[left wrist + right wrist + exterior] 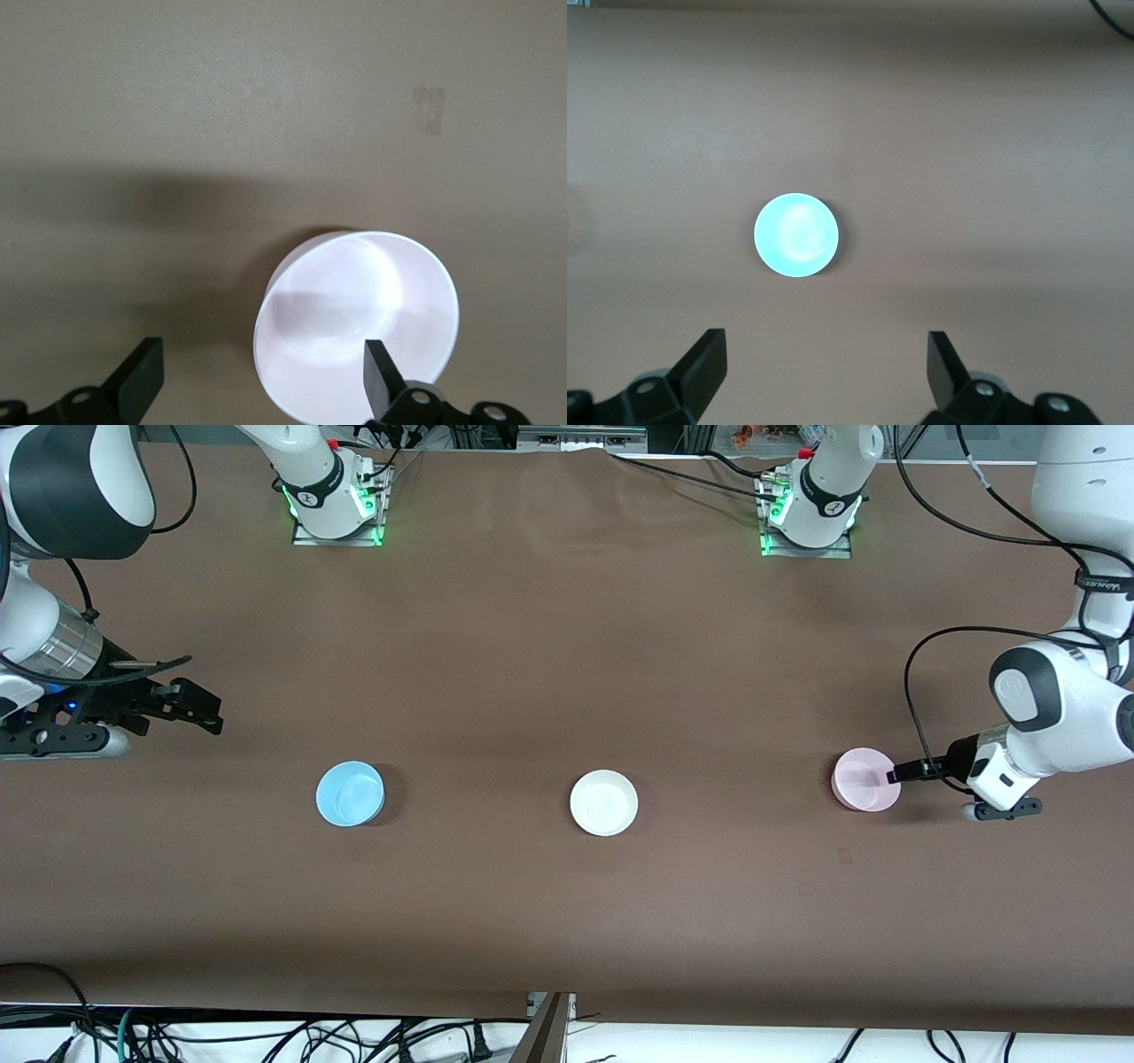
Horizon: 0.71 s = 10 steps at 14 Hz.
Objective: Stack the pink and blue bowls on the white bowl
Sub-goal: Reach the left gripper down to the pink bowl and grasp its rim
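The pink bowl will sit deep inside the empty white bowl when the robot lowers it, because the pink bowl's side narrows [299, 256] under its rim.
Three bowls stand in a row on the brown table: the blue bowl [350, 794] toward the right arm's end, the white bowl [603, 802] in the middle, the pink bowl [866, 779] toward the left arm's end. My left gripper [897, 773] is open at the pink bowl's rim. In the left wrist view [261, 381] one finger [381, 372] is over the pink bowl [354, 328], which looks pale there, and the other is outside it. My right gripper [199, 708] is open and empty, apart from the blue bowl, which shows in the right wrist view [796, 235] ahead of the gripper [824, 372].
The two arm bases [335, 496] [808, 509] stand along the table edge farthest from the front camera. Cables hang below the table edge [549, 1010] nearest the front camera.
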Motion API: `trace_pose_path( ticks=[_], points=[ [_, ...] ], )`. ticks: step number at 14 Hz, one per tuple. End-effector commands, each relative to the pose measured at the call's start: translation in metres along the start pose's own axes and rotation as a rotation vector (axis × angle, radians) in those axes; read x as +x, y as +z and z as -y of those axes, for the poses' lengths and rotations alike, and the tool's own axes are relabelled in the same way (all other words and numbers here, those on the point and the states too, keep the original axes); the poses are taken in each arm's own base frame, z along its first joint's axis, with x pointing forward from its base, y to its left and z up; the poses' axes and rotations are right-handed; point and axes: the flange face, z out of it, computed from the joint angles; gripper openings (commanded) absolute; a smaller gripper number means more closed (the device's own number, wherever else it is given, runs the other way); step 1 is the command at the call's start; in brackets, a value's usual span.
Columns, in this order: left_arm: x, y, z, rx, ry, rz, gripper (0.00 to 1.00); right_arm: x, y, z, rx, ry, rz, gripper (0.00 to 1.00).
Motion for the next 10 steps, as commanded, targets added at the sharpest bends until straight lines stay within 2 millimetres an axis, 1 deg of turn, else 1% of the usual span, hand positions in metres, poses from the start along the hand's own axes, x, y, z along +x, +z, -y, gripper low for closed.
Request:
trace_pose_path(
  ticks=[1,2,4,6,7,8,10],
  points=[
    [-0.005,0.012,0.004,-0.001,0.002,-0.028,0.97,-0.002,-0.003,-0.005,-0.020,0.010,0.032,0.99],
    [-0.006,0.015,0.002,-0.001,0.006,-0.024,0.96,-0.003,-0.004,-0.007,-0.021,0.013,0.040,1.00],
    [-0.009,0.022,0.002,-0.009,-0.004,-0.013,0.87,-0.004,-0.006,-0.008,-0.021,0.014,0.042,1.00],
    [-0.010,0.029,-0.002,-0.039,-0.030,-0.012,0.77,-0.003,-0.005,-0.010,-0.018,0.016,0.042,1.00],
    [-0.010,0.030,-0.002,-0.040,-0.030,-0.009,0.64,-0.004,-0.006,-0.011,-0.013,0.025,0.042,0.99],
    [-0.010,0.029,-0.002,-0.040,-0.030,-0.010,0.56,-0.005,-0.008,-0.010,-0.008,0.030,0.039,1.00],
    [-0.010,0.029,-0.002,-0.040,-0.023,-0.009,0.35,-0.010,-0.008,-0.003,-0.020,0.013,0.058,1.00]
  ],
)
